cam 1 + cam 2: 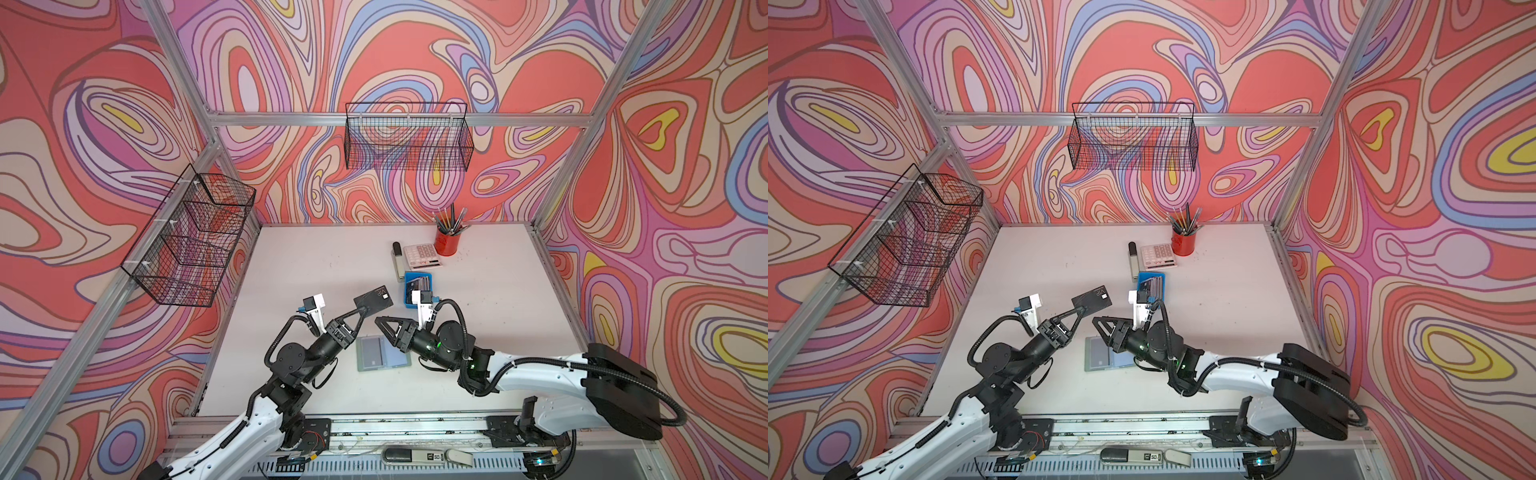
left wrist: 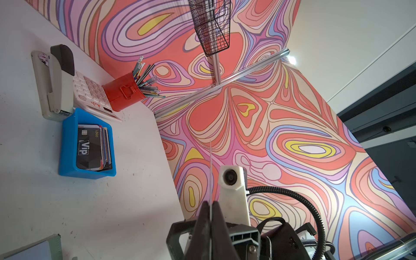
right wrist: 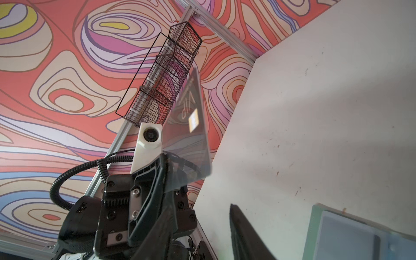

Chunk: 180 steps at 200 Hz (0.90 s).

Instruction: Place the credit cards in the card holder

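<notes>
The robot's left gripper has the credit card by one corner [image 1: 362,309], so its right gripper should grasp the card's loose end [image 1: 387,301] and move it to the card holder.
My left gripper [image 1: 360,310] is shut on one corner of a dark credit card [image 1: 375,300] with white "VIP" lettering, holding it in the air above the table. In the left wrist view that card [image 2: 210,171] shows edge-on between the closed fingers. My right gripper [image 1: 379,325] stands open and empty just right of it, over the card holder [image 1: 397,357]. The card holder lies open and flat, with a grey card [image 1: 370,353] in its left sleeve. More credit cards [image 2: 89,148] stand in a blue tray [image 1: 408,301]. In the right wrist view the held card [image 3: 191,117] rises beyond my open right gripper [image 3: 200,206].
Behind the blue tray [image 1: 1165,277] lie a stapler [image 1: 397,259], a pink calculator [image 1: 422,254] and a red cup of pens [image 1: 448,241]. Wire baskets hang on the left wall [image 1: 187,241] and the back wall [image 1: 409,139]. The table's front edge meets a metal rail [image 1: 395,426].
</notes>
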Tool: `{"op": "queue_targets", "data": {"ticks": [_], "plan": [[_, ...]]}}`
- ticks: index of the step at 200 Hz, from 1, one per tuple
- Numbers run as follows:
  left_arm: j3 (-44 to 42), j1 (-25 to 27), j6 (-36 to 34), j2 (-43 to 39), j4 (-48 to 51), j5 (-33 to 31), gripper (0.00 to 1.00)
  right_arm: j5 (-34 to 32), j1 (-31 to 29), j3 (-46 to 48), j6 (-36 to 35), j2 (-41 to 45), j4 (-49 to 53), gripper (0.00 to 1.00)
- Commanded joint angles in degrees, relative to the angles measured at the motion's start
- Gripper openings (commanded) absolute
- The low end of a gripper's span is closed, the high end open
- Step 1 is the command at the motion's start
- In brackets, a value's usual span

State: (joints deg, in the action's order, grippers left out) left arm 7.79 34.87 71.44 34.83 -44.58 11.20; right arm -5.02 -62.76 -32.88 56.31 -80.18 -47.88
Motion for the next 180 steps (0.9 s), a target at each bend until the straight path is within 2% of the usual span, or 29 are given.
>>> {"op": "queue_targets", "data": {"ticks": [1,37,90,109,125,140,180], "plan": [[-1.6,-0.2,2.7,-1.0,-1.4,-2.2,0.00,-4.0,-0.9,0.1,0.5,-1.2,-10.8,0.40],[-1.9,-0.2,2.8,-1.4,-1.0,-2.9,0.00,-6.2,-0.9,2.5,-0.2,-4.4,-22.9,0.41],[-2.0,-0.1,3.0,-1.5,-2.6,-2.1,0.00,-6.6,-0.8,-1.1,3.7,-10.9,-24.5,0.41],[-1.9,-0.2,3.0,-1.7,-2.4,-1.8,0.00,-6.9,-0.9,-2.3,4.0,-12.3,-24.8,0.37],[-2.2,-0.2,3.1,-1.7,-2.6,-1.8,0.00,-6.8,-0.9,-3.1,4.1,-13.2,-25.7,0.25],[-2.4,-0.2,3.2,-1.8,-3.0,-1.6,0.00,-7.0,-0.9,-3.6,4.4,-13.9,-26.2,0.19],[-2.8,-0.2,3.8,-1.5,-4.4,-0.6,0.00,-6.5,-0.8,-6.2,4.9,-16.8,-27.8,0.17]]}}
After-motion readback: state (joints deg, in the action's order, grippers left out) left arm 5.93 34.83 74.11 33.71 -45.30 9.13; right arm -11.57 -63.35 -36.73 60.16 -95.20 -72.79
